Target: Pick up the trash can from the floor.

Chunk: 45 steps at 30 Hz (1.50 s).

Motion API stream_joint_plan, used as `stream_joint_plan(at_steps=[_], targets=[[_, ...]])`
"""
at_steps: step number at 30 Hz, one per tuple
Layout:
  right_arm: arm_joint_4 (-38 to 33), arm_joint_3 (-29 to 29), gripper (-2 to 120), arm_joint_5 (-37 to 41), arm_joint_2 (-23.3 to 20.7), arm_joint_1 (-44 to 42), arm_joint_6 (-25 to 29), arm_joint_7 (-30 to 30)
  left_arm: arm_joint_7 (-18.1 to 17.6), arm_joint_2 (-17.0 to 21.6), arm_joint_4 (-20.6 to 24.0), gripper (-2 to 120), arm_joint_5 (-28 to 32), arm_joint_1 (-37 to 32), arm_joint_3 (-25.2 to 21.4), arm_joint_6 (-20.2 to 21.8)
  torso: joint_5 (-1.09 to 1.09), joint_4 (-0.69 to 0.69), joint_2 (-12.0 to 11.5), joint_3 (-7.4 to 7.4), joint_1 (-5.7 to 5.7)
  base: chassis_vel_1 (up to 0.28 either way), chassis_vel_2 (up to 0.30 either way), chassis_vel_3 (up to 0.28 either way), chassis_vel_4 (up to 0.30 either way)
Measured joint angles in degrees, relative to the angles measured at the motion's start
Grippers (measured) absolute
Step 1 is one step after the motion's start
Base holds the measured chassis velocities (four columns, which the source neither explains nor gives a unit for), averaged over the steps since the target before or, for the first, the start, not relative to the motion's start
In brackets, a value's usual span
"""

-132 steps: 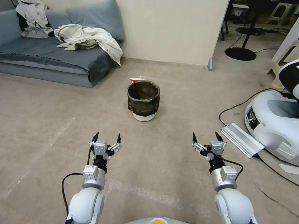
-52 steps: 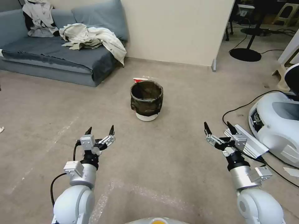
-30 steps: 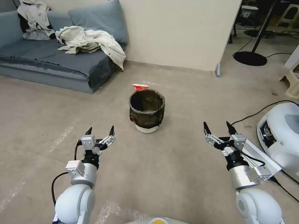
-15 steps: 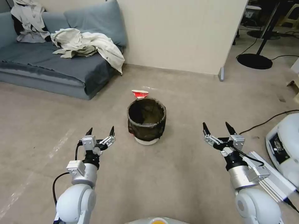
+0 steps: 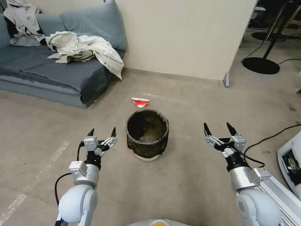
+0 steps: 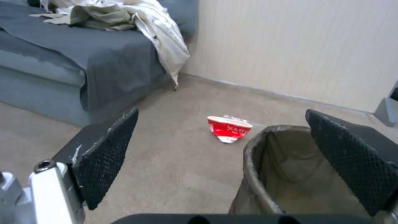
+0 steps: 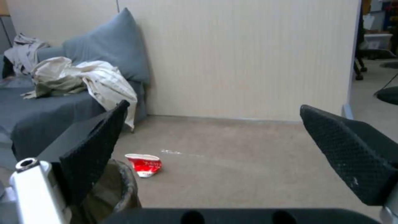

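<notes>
The trash can will come along with the bag when I lift with my left gripper, because the dark bag is folded closely over the trash can's rim (image 5: 127, 130).
The trash can (image 5: 147, 133) stands upright on the floor (image 5: 188, 103), a small round white bin with a dark crinkled bag folded over its rim. My left gripper (image 5: 102, 132) is open beside it on its left, a short gap away. My right gripper (image 5: 220, 128) is open farther off on its right. Both hover level with the can's rim and hold nothing. In the left wrist view the can's rim (image 6: 265, 161) shows partly behind one finger (image 6: 352, 161). In the right wrist view the rim (image 7: 124, 183) peeks out behind a finger (image 7: 93, 149).
A crushed red-and-white paper cup (image 5: 140, 102) lies on the floor just behind the can. A grey sofa (image 5: 56, 72) with heaped clothes (image 5: 84, 50) fills the back left. A beige wall panel (image 5: 185, 34) stands behind. A black cable (image 5: 269, 135) and white equipment (image 5: 291, 163) lie at right.
The whole view has shifted as the camera moved forward: the trash can now sits closer, between my two grippers. Both grippers stay open, held as before.
</notes>
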<state>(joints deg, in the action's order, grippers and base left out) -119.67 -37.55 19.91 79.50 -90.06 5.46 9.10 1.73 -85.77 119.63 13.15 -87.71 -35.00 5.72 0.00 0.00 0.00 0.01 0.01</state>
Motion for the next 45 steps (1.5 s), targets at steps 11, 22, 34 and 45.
stream_joint_plan(at_steps=[11, 22, 34, 45], targets=[[0.60, -0.06, 100, -0.47, 0.56, -0.28, 2.32, 0.47, -0.89, 1.61, 0.16, 100, 5.78, 2.34, 1.91, 4.05, 0.00, 0.00, 0.00, 0.00, -0.01, 0.003, -0.009, -0.005, 0.005], [-0.28, 0.78, 100, -1.69, 0.94, -0.67, 2.19, 0.51, -5.02, 7.62, -3.34, 100, 16.95, 9.82, 5.36, 18.94, -0.01, -0.01, 0.00, -0.01, 0.00, 0.000, 0.000, 0.000, 0.000], [0.03, 1.38, 100, -2.90, 2.25, -0.98, 1.75, 0.41, -4.73, 9.43, -10.47, 100, 21.61, 15.99, 10.10, 19.33, 0.00, 0.00, 0.00, 0.00, -0.01, 0.000, 0.000, 0.000, 0.000], [1.29, 1.17, 100, -2.64, 2.08, -0.02, 1.71, 0.33, -6.77, 9.18, -13.68, 100, 19.70, 20.02, 11.62, 20.35, 0.00, 0.00, 0.00, 0.00, 0.00, 0.000, 0.000, 0.000, 0.000]])
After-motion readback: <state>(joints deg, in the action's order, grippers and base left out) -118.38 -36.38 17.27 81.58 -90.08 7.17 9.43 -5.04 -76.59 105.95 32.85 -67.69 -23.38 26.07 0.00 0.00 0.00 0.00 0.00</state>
